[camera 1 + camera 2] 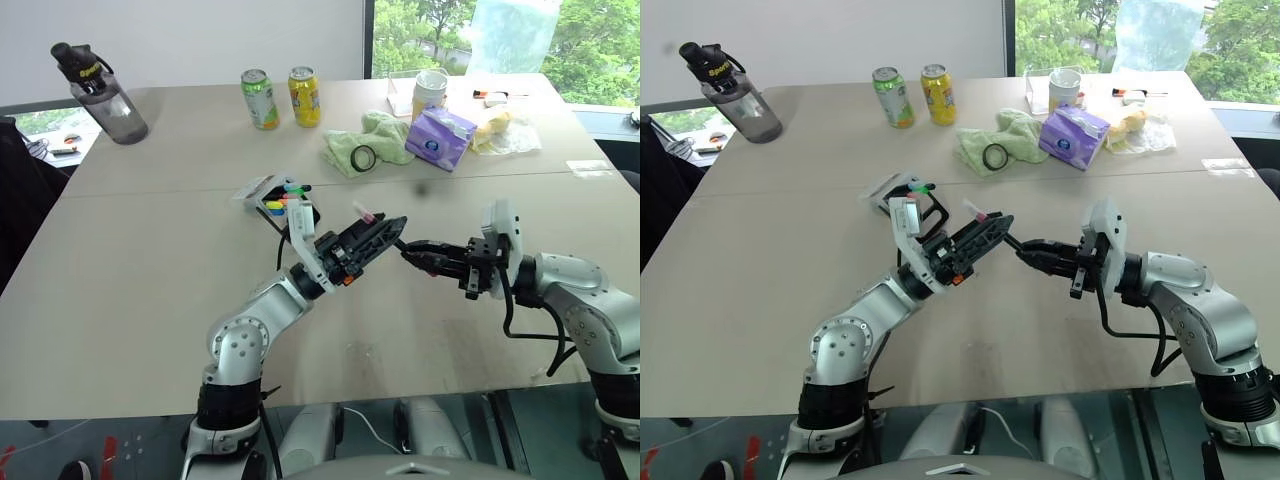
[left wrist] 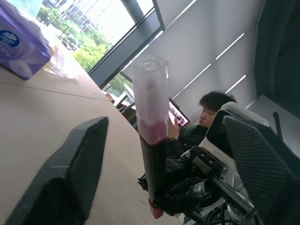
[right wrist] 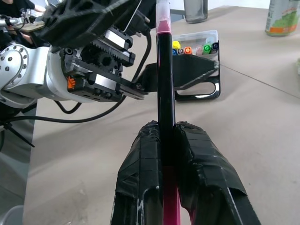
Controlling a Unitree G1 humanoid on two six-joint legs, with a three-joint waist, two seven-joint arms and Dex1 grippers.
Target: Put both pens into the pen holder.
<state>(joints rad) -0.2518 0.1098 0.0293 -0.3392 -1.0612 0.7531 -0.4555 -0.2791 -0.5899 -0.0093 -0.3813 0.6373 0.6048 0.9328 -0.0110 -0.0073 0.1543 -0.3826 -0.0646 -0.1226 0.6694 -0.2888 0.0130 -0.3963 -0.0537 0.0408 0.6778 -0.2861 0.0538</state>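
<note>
My left gripper should take the pen's black middle (image 3: 165, 72) before my right gripper opens, since the pen holder (image 1: 268, 190) lies by my left gripper, away from my right one.
My right gripper (image 1: 412, 252) is shut on a slim black pen (image 3: 165, 79) with a pink end and a pale tip, holding it above the middle of the table. The pen's free end (image 1: 365, 213) reaches between the fingers of my left gripper (image 1: 385, 232). That gripper is open, with a gap showing on each side of the pen (image 2: 152, 140). The pen holder (image 1: 285, 200), a black frame with a clear part and colourful marker tips, lies on the table just behind my left gripper. In the right wrist view the pen holder (image 3: 197, 70) is behind the pen.
At the back of the table stand two drink cans (image 1: 282, 97), a dark water bottle (image 1: 105, 95), a white cup (image 1: 430, 92), a purple tissue pack (image 1: 438, 138) and a green cloth (image 1: 365, 145) with a tape ring. A person (image 2: 211, 117) sits beyond the table's right side.
</note>
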